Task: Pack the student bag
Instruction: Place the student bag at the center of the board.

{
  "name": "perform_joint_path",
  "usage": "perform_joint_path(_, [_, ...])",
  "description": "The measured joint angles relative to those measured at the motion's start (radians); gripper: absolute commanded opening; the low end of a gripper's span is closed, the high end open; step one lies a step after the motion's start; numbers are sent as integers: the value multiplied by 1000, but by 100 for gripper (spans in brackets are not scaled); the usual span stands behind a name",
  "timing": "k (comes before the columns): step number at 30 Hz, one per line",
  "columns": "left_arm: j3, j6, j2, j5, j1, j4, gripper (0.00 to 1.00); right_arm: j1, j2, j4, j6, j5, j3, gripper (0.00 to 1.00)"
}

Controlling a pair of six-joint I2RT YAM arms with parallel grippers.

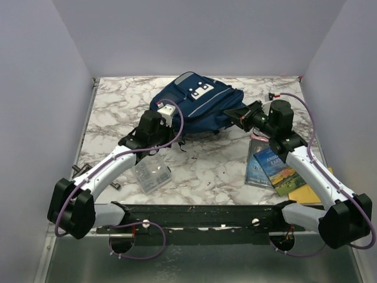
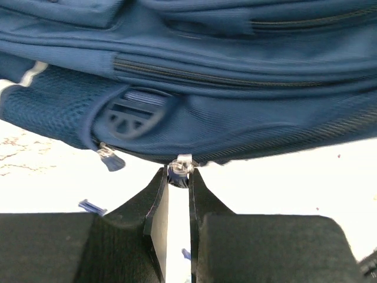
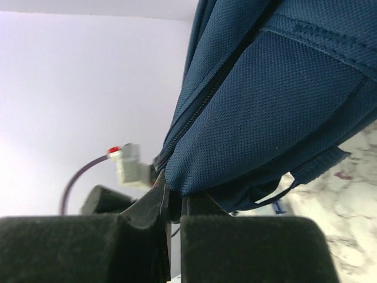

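Note:
My right gripper is holding the fold (image 1: 220, 119) beside the zipper line and should keep holding it until the zipper pull (image 2: 184, 160) comes close, because my left gripper is pinching that pull under the bag.
The navy student bag (image 1: 197, 106) lies at the back middle of the marble table. My left gripper (image 1: 172, 119) is at the bag's near left side; in the left wrist view its jaws (image 2: 178, 177) are nearly closed, pinching a clear-tabbed zipper pull (image 2: 180, 167) under the bag's lower edge (image 2: 235, 88). A second zipper pull (image 2: 110, 158) hangs to the left. My right gripper (image 1: 237, 113) is at the bag's right end; in the right wrist view it (image 3: 175, 203) is shut on a fold of the bag's fabric (image 3: 283, 88) beside a zipper line.
A small clear plastic box (image 1: 151, 174) lies near the left arm. Two books (image 1: 272, 165) and a yellow envelope (image 1: 312, 191) lie under the right arm. Grey walls enclose the table on three sides.

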Motion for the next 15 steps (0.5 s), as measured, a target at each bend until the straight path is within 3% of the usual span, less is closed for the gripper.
perform_joint_path(9, [-5,-53,-165,112,-199,-94,0,74,-122,12,-121,119,-253,1])
perform_joint_path(15, [21,-177,-77,286,-325,-42,0,241,-14,93,-127,246,-342,1])
